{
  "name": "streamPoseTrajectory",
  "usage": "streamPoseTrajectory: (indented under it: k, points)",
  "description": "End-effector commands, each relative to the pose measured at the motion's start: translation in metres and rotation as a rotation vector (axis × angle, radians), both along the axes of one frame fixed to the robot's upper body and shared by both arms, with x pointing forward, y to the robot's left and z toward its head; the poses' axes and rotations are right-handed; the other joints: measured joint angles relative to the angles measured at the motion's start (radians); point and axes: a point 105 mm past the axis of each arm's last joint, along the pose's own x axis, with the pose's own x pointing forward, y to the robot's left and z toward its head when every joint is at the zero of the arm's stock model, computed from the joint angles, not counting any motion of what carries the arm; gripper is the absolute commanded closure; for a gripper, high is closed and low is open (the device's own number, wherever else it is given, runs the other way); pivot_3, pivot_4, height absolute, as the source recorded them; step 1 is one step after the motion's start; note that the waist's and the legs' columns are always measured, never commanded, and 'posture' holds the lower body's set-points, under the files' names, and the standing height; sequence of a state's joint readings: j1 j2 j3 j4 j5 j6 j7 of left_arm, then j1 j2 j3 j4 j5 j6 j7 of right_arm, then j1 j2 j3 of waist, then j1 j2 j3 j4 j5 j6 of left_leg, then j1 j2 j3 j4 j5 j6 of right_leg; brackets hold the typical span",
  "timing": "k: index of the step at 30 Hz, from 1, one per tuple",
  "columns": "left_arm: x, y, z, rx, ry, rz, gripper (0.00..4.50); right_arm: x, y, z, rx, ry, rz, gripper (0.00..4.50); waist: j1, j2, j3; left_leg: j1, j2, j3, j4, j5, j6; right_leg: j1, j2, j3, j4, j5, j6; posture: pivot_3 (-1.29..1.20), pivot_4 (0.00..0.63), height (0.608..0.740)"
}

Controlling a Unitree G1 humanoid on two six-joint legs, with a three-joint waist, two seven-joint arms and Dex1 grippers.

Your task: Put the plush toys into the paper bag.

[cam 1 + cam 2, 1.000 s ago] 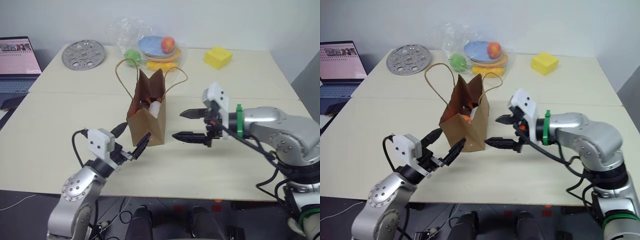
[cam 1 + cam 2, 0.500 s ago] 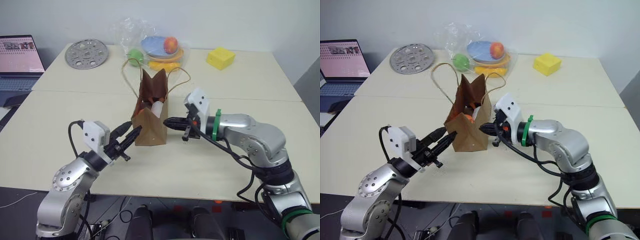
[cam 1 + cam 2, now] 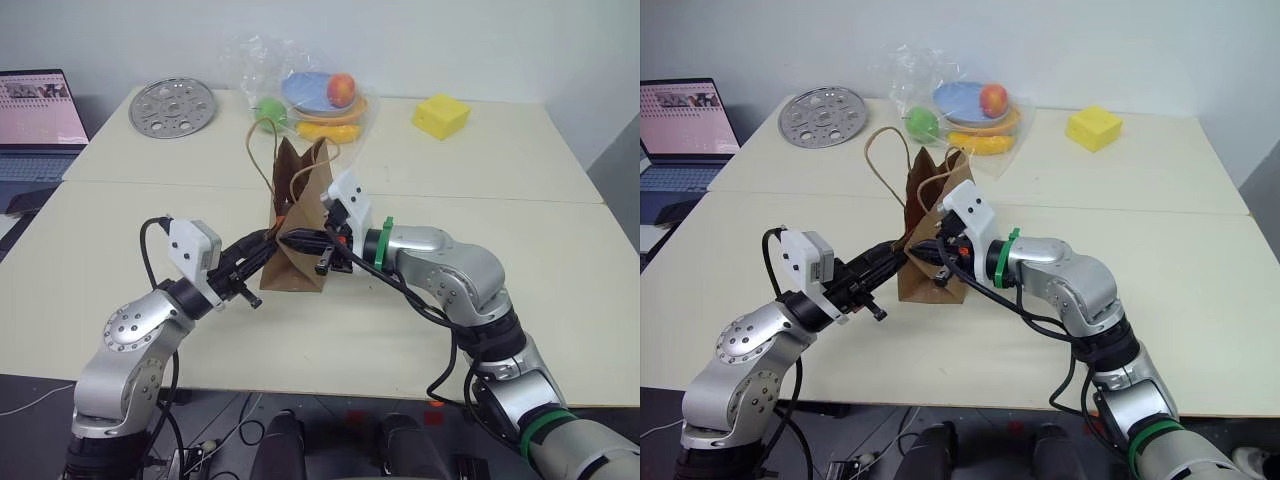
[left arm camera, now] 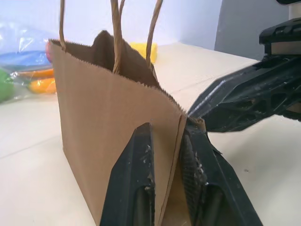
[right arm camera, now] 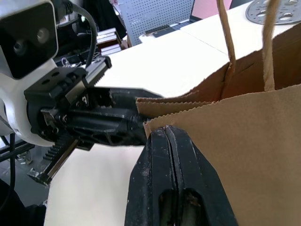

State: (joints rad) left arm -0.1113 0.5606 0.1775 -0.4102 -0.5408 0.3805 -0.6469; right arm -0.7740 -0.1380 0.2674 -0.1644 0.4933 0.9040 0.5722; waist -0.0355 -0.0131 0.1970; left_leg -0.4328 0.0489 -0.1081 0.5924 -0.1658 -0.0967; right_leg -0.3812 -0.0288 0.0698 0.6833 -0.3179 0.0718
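Observation:
The paper bag's narrow side (image 3: 291,278) is toward me, and both grippers are crowding the bag's rim (image 3: 312,205). My right gripper should move away before my left gripper turns the bag so its wide side faces me.
The brown paper bag (image 3: 300,268) stands mid-table with its twine handles up and its mouth pressed narrow. My left gripper (image 3: 266,252) reaches in from the near left. In the left wrist view its two fingers (image 4: 136,160) are shut on the bag's folded side edge (image 4: 94,117). My right gripper (image 3: 292,240) lies across the bag's front, pointing left, fingers shut. In the right wrist view its tip (image 5: 165,132) rests against the serrated rim of the bag (image 5: 263,136), with no paper seen between the fingers. The plush toys are hidden inside the bag.
At the table's far side lie a clear plastic bag (image 3: 310,95) with fruit and a blue plate, a yellow block (image 3: 438,115) and a round metal disc (image 3: 172,107). A laptop (image 3: 40,110) stands at the far left.
The left gripper went from open to shut on the bag's side edge. The right gripper shut, then swung left across the bag's front to its rim. The bag's mouth got narrower.

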Motion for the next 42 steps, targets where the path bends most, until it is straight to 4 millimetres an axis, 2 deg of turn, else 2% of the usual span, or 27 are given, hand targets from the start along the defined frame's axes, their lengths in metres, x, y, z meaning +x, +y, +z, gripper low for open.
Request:
streamPoseTrajectory:
  k: [1, 6, 10, 13, 17, 18, 19, 20, 22, 24, 27, 31, 34, 42]
  points:
    - [-0.003, -0.002, 0.013, 0.004, -0.040, -0.050, 3.71, -0.004, 0.010, 0.018, 0.060, -0.037, 0.018, 4.50, -0.001, 0.000, 0.000, 0.000, 0.000, 0.000, 0.000, 0.000, 0.000, 0.000, 0.000, 0.000, 0.000, 0.000, 0.000, 0.00, 0.150, 0.740]
    - [-0.010, 0.006, 0.007, 0.007, -0.015, -0.016, 3.71, -0.002, -0.001, 0.011, 0.001, -0.078, 0.003, 4.50, -0.003, 0.000, 0.000, 0.000, 0.000, 0.000, 0.000, 0.000, 0.000, 0.000, 0.000, 0.000, 0.000, 0.000, 0.000, 0.00, 0.150, 0.740]
    - [-0.032, 0.003, 0.008, -0.018, -0.018, -0.003, 3.71, 0.001, -0.031, 0.020, -0.061, -0.131, -0.004, 4.50, 0.000, 0.000, 0.000, 0.000, 0.000, 0.001, 0.000, 0.000, 0.000, 0.000, -0.001, 0.000, -0.001, 0.000, 0.000, 0.00, 0.150, 0.740]
    - [-0.048, 0.000, 0.011, -0.062, -0.009, 0.014, 3.16, 0.000, -0.050, 0.028, -0.092, -0.152, 0.003, 4.50, 0.002, 0.000, 0.000, 0.000, 0.000, 0.000, 0.000, 0.000, 0.000, 0.000, -0.001, 0.000, -0.001, 0.000, 0.000, 0.00, 0.150, 0.740]
    - [-0.059, -0.007, 0.004, -0.076, 0.027, 0.025, 1.97, -0.006, -0.065, 0.036, -0.126, -0.168, 0.022, 4.50, 0.000, 0.000, 0.000, 0.000, 0.000, 0.001, 0.000, 0.000, 0.000, 0.000, -0.001, 0.001, -0.001, 0.000, 0.000, 0.00, 0.150, 0.740]
    - [-0.060, -0.010, 0.002, -0.085, 0.030, 0.029, 1.57, -0.009, -0.069, 0.039, -0.135, -0.160, 0.042, 4.23, 0.001, 0.000, 0.000, 0.000, 0.000, 0.001, 0.000, 0.000, 0.000, 0.000, -0.001, 0.001, -0.001, 0.000, 0.000, 0.00, 0.150, 0.740]
    - [-0.060, -0.012, 0.001, -0.090, 0.031, 0.032, 1.37, -0.012, -0.072, 0.040, -0.141, -0.154, 0.056, 4.15, 0.001, 0.000, 0.000, 0.000, 0.000, 0.001, 0.000, 0.000, 0.000, 0.000, -0.001, 0.001, -0.001, 0.000, 0.000, 0.00, 0.150, 0.740]
    - [-0.060, -0.013, 0.000, -0.093, 0.031, 0.034, 0.97, -0.013, -0.073, 0.041, -0.144, -0.148, 0.065, 3.84, 0.002, 0.000, 0.000, 0.000, 0.000, 0.001, 0.000, 0.000, 0.000, 0.000, -0.001, 0.001, -0.001, 0.000, 0.000, 0.00, 0.150, 0.740]
    - [-0.059, -0.016, 0.000, -0.092, 0.024, 0.037, 0.54, -0.016, -0.075, 0.042, -0.155, -0.149, 0.080, 3.35, 0.002, 0.000, 0.000, 0.000, 0.000, 0.001, 0.000, 0.000, 0.000, 0.001, -0.001, 0.001, -0.001, 0.000, 0.000, 0.00, 0.150, 0.740]
    - [-0.051, -0.017, 0.001, -0.101, -0.032, 0.097, 0.00, -0.020, -0.081, 0.045, -0.184, -0.163, 0.088, 2.66, 0.004, 0.000, 0.000, 0.000, 0.000, 0.001, 0.000, 0.000, 0.000, 0.001, -0.001, 0.001, -0.001, 0.000, 0.000, 0.00, 0.150, 0.740]
    - [-0.049, -0.014, 0.000, -0.137, -0.068, 0.190, 0.00, -0.020, -0.086, 0.054, -0.192, -0.180, 0.061, 1.65, 0.004, 0.000, 0.000, 0.000, 0.000, 0.002, 0.001, 0.000, 0.000, 0.001, -0.001, 0.001, -0.002, 0.000, 0.000, 0.00, 0.150, 0.740]
    - [-0.053, -0.014, -0.005, -0.115, -0.086, 0.220, 0.00, -0.022, -0.089, 0.061, -0.185, -0.173, 0.042, 0.17, 0.002, 0.000, 0.000, 0.001, 0.000, 0.002, 0.000, 0.000, 0.000, 0.001, -0.001, 0.001, -0.002, 0.000, 0.000, 0.00, 0.150, 0.740]
    - [-0.048, -0.007, -0.002, -0.121, -0.119, 0.268, 0.00, -0.023, -0.091, 0.061, -0.188, -0.165, 0.031, 0.08, 0.003, 0.000, 0.000, 0.000, 0.000, 0.001, 0.000, 0.000, 0.000, 0.001, 0.000, 0.001, -0.002, 0.000, 0.000, 0.00, 0.150, 0.740]
    - [-0.048, -0.015, -0.009, -0.130, -0.100, 0.251, 0.00, -0.025, -0.093, 0.063, -0.185, -0.152, 0.013, 0.08, 0.003, 0.000, 0.000, 0.000, 0.000, 0.002, 0.001, 0.000, 0.000, 0.001, -0.001, 0.001, -0.002, 0.000, 0.000, 0.00, 0.150, 0.740]
